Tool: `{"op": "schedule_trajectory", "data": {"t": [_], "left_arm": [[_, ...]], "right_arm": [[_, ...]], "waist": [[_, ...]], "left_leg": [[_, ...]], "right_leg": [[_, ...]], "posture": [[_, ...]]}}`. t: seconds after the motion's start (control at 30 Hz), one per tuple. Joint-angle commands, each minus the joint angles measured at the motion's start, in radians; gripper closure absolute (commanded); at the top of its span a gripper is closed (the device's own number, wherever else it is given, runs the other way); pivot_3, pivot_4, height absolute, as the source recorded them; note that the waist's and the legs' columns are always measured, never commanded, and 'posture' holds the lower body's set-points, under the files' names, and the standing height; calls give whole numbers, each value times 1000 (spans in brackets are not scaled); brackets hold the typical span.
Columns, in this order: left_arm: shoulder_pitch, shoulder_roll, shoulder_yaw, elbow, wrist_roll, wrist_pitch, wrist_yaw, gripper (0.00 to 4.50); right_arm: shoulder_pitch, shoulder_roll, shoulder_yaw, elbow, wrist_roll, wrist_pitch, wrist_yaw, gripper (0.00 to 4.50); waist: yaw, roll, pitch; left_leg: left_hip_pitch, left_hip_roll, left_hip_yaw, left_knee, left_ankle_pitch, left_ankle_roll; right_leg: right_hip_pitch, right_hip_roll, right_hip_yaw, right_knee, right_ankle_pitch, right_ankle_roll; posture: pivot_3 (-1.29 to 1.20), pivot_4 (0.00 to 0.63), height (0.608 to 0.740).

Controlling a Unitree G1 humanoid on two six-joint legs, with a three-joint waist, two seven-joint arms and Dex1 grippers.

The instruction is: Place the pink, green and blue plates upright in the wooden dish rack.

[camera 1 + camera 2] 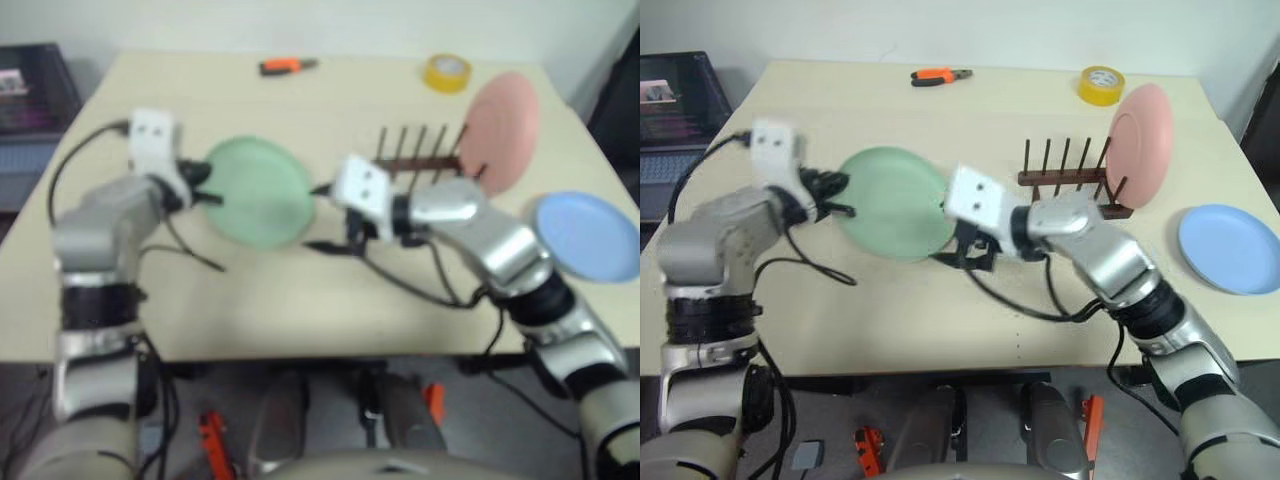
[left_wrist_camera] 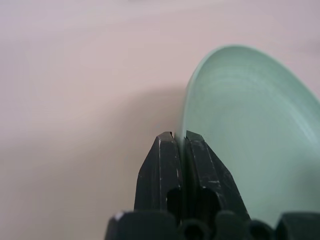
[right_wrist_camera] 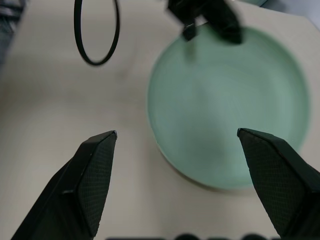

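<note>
My right gripper should take the plate's rim nearer the dish rack [image 1: 928,254] and stand the plate upright, because my left gripper holds the green plate's rim [image 2: 185,120] far from the dish rack.
The mint green plate [image 1: 890,205] is lifted and tilted over the middle of the table. My left gripper [image 1: 840,195] is shut on its left rim, and the left wrist view shows the fingers [image 2: 165,155] pinching the edge of the green plate [image 2: 250,130]. My right gripper [image 1: 955,250] stands open at the plate's right edge, its fingers spread before the green plate [image 3: 225,105]. The pink plate [image 1: 1140,130] stands upright at the right end of the wooden dish rack [image 1: 1070,178]. The blue plate [image 1: 1230,248] lies flat at the table's right.
A yellow tape roll [image 1: 1101,84] and orange-handled pliers [image 1: 940,75] lie at the table's far edge. Black cables [image 1: 1020,300] trail over the table's front part. A dark laptop [image 1: 670,110] sits beyond the table's left edge.
</note>
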Motion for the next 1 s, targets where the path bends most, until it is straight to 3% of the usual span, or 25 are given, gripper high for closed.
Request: {"op": "schedule_trajectory", "data": {"t": [0.03,0.4,0.5,0.83,1.0], "left_arm": [[-112,-24,-32,-75,12,68,14,4486],[-170,-68,-10,-121,-32,185,-25,4486],[-180,-81,24,-120,-45,209,-14,4500],[-186,-60,38,-115,-46,229,-17,4500],[-197,-41,39,-104,-41,240,-27,4500]], "right_arm": [[-37,64,28,63,-107,-70,-35,280],[-33,192,72,237,-298,-191,-53,280],[-28,200,54,272,-335,-241,-82,890],[-25,184,23,335,-420,-343,-119,4371],[-13,174,1,337,-443,-370,-124,4487]], "waist": [[-2,0,0],[-9,0,0],[-8,0,0],[-8,0,0],[-8,0,0]], "left_leg": [[0,0,0,0,0,0],[0,4,-3,0,0,0],[0,4,-2,0,0,0],[0,3,-2,0,0,0],[0,3,-2,0,0,0]], "right_leg": [[0,0,0,0,0,0],[-1,7,0,2,0,-1],[-1,6,1,2,0,-1],[-1,6,2,2,0,-1],[-1,6,2,2,0,-1]], "posture": [[0,150,740],[0,150,740],[0,150,740],[0,150,740],[0,150,740]]}}
